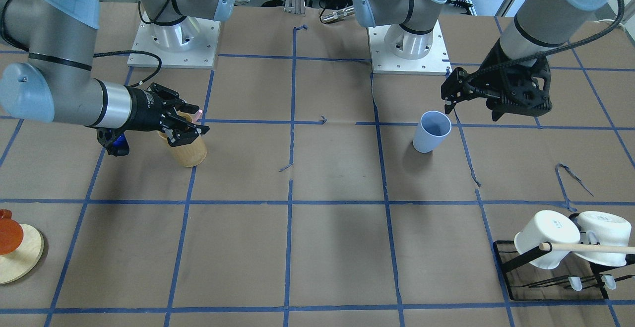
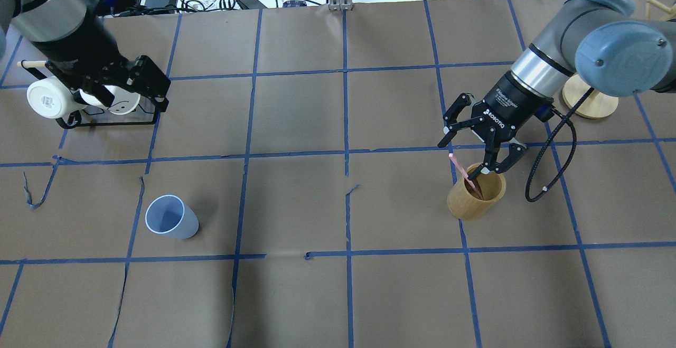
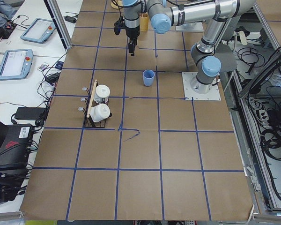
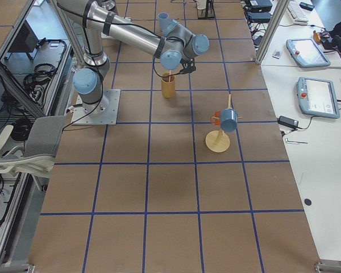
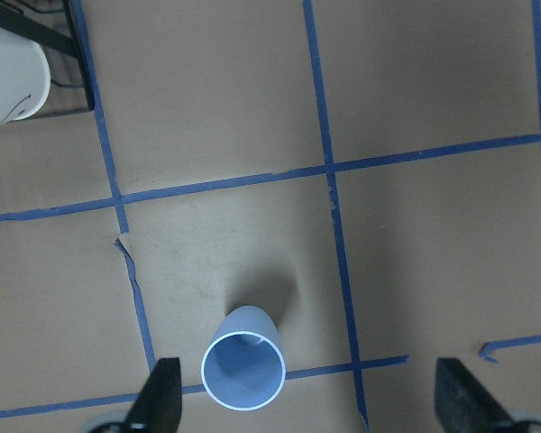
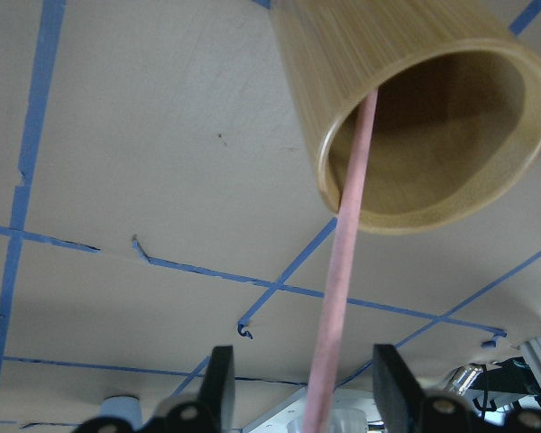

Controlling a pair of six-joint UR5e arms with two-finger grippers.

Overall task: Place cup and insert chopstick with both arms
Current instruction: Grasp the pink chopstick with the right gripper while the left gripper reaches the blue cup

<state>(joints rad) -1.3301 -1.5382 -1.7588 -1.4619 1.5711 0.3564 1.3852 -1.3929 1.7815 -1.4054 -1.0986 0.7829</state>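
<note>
My gripper will lift the pink chopstick (image 1: 197, 115), which leans loosely against the bamboo cylinder's wide rim (image 6: 346, 209), so the chopstick will slide out and leave the cylinder standing.
The pale blue cup (image 1: 431, 131) stands upright on the brown table; it also shows in the overhead view (image 2: 170, 217) and the left wrist view (image 5: 243, 370). My left gripper (image 1: 448, 94) is open and empty, raised above the cup and slightly off to its side (image 5: 311, 401). The pink chopstick (image 2: 463, 175) leans inside a tan bamboo cylinder (image 2: 476, 196), its top sticking out. My right gripper (image 2: 478, 152) is open, with its jaws on either side of the chopstick's upper part (image 6: 343, 262) and not touching it.
A black rack with two white mugs (image 1: 560, 247) and a wooden rod stands at the table edge on my left side. A round wooden stand (image 2: 589, 100) holding a mug is beyond the right arm. Blue tape lines grid the table.
</note>
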